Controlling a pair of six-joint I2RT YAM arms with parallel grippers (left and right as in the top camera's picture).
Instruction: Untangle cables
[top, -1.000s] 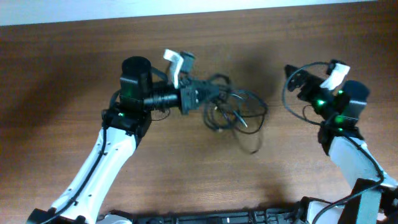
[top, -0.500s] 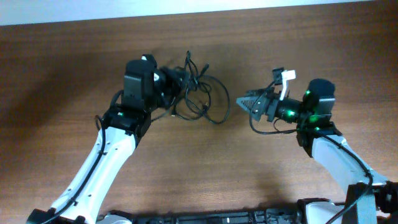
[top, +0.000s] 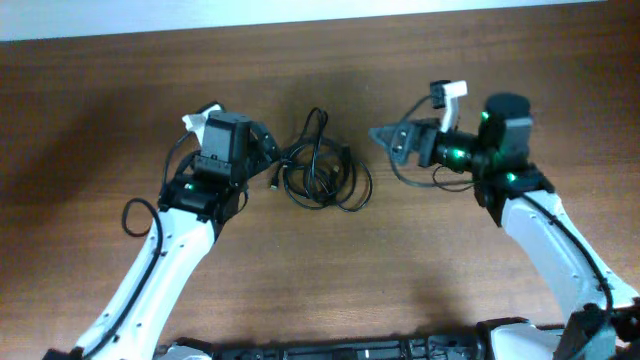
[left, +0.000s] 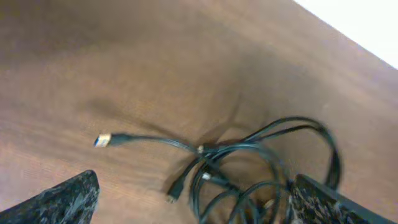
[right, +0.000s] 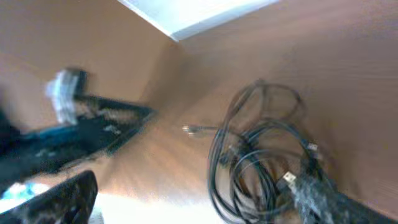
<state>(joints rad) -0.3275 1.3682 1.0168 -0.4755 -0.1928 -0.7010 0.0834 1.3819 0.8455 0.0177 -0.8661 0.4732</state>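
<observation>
The cables' loops (left: 252, 168) lie loose, so a strand of cable (left: 324, 132) should bend into wide arcs when the robot's right gripper lifts it, while other coils stay down.
The cables (top: 318, 176) lie as one loose black tangle on the table between my two arms, with one loop reaching toward the far side. My left gripper (top: 267, 152) stands open just left of the tangle, touching nothing. In the left wrist view the cables (left: 214, 149) spread ahead of and between the wide-apart fingers (left: 62, 199), and a plug end (left: 102, 140) points left. My right gripper (top: 388, 142) hovers open to the right of the tangle. Its wrist view shows the cables (right: 249, 155) ahead, near the right finger (right: 329, 199).
The brown wooden table (top: 320, 290) runs to a white strip (top: 300, 12) along its far edge. The left arm (right: 81, 130) shows blurred at the left of the right wrist view. A dark bar (top: 330, 350) lies at the near edge.
My left gripper has opened and let go of the cables, which now lie on the table. The left arm drew back to the left. The right gripper shifted well left, toward the tangle.
</observation>
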